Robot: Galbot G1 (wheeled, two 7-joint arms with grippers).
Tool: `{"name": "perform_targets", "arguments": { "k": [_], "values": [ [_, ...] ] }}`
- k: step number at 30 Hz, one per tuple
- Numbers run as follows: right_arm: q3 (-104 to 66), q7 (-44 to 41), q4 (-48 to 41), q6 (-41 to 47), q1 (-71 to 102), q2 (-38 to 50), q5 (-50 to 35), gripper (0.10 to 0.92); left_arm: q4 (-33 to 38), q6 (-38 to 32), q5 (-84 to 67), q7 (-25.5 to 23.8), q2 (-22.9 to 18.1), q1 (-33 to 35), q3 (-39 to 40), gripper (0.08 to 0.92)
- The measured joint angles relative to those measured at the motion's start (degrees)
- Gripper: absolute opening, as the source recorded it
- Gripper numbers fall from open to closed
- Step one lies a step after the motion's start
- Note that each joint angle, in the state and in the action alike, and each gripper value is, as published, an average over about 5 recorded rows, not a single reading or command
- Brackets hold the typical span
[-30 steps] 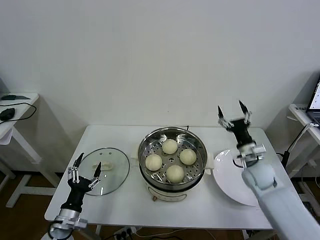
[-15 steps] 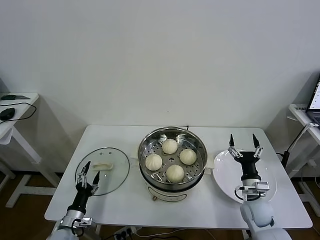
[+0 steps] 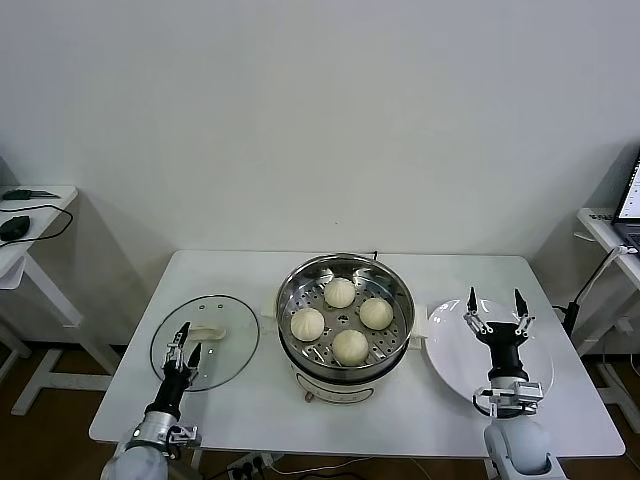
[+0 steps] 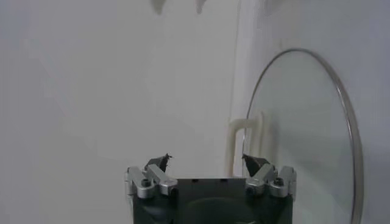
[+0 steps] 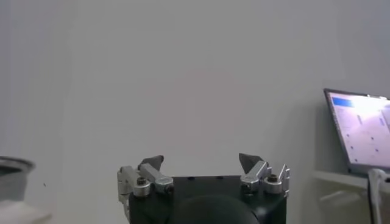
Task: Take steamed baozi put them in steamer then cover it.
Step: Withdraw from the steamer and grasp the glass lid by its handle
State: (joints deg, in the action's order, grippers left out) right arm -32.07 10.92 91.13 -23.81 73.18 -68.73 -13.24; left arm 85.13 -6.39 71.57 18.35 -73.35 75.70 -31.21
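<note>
My gripper will carry the cover point(image 3: 208, 333) over and lower it. The cover should settle flat above the baozi, because they sit below the steamer's rim point(image 3: 411, 310).
The steamer point(image 3: 292, 300) stands uncovered at the table's centre, with several cream-white baozi point(image 3: 339, 292) on its perforated tray. The cover point(image 3: 225, 350), a glass lid with a cream handle point(image 3: 207, 333), lies flat on the table to the steamer's left. My left gripper point(image 3: 187, 342) points forward over the lid's near edge, open and empty. In the left wrist view the left gripper point(image 4: 206, 159) has the cover point(image 4: 304, 134) beyond it. My right gripper point(image 3: 494, 300) hangs level and open over the white plate point(image 3: 450, 350), holding nothing. In its own view the right gripper point(image 5: 201, 159) faces the bare wall.
The white plate lies right of the steamer. A side table with a black mouse point(image 3: 15, 227) stands at far left. A laptop point(image 5: 359, 134) sits on a desk at far right. The steamer's rim point(image 5: 12, 164) shows at the right wrist view's edge.
The right arm has come down from a raised pose behind the plate to a low, level one near the table's front. The left gripper has sunk lower. Both stayed open.
</note>
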Motion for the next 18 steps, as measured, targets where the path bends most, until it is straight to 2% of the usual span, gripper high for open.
{"name": "perform_targets", "arguments": {
  "k": [18],
  "values": [
    [-1.0,-0.4,-1.1,-0.1,1.4,-1.9,1.5,0.823,-6.0,1.2,2.1,0.0,-0.7,-6.2,0.8,0.823]
  ]
}}
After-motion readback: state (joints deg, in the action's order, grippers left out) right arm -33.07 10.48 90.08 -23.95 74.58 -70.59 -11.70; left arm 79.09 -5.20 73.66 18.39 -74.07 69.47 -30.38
